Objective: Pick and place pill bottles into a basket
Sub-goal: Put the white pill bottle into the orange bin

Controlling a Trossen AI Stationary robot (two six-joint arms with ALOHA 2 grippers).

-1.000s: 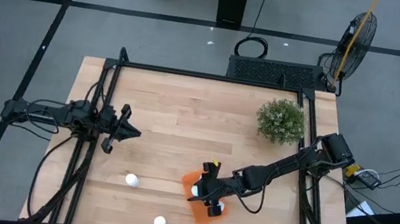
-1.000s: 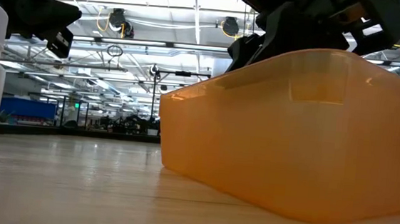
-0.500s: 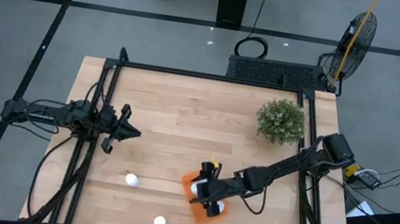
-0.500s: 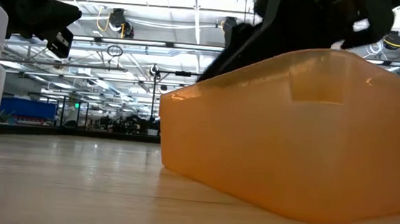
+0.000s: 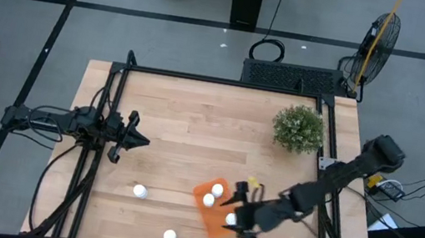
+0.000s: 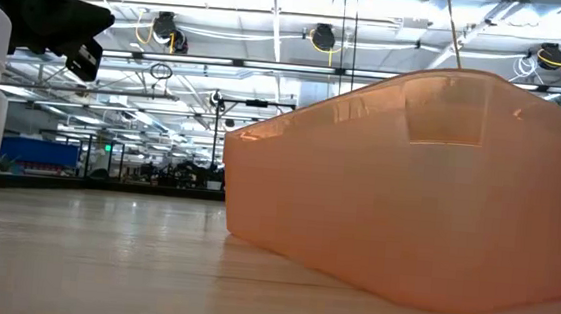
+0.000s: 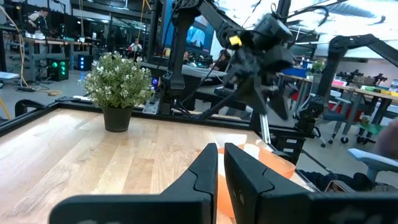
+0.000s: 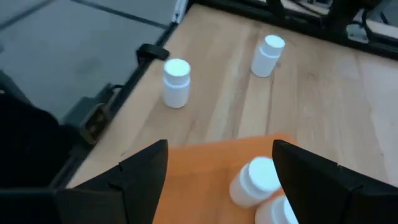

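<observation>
My right gripper is blocking the space above the basket (image 5: 215, 212), so it should move back out of the way and my left gripper should grab the pill bottle (image 5: 170, 236) by its sides.
The orange basket (image 5: 216, 210) stands near the table's near edge, right of middle, and fills the low view (image 6: 428, 189). Three white pill bottles (image 5: 217, 190) (image 5: 208, 199) (image 5: 230, 219) are in it. Two more stand upright on the wood to its left (image 5: 139, 192) (image 5: 170, 236) and also show in the right wrist view (image 8: 268, 55) (image 8: 176, 81). My right gripper (image 5: 242, 216) is open and empty, at the basket's right side and above it (image 8: 219, 149). My left gripper (image 5: 140, 138) waits shut at the table's left (image 7: 219, 158).
A green plant in a dark pot (image 5: 299, 128) stands at the far right of the table. A black frame runs along the table's edges (image 5: 218, 81). Bare wood lies between the left arm and the basket.
My right gripper has drawn back partway toward the table's right edge, still over the basket's right part, and has risen almost out of the low view. The three bottles in the basket, mostly covered by it before, now show. The basket has kept its place.
</observation>
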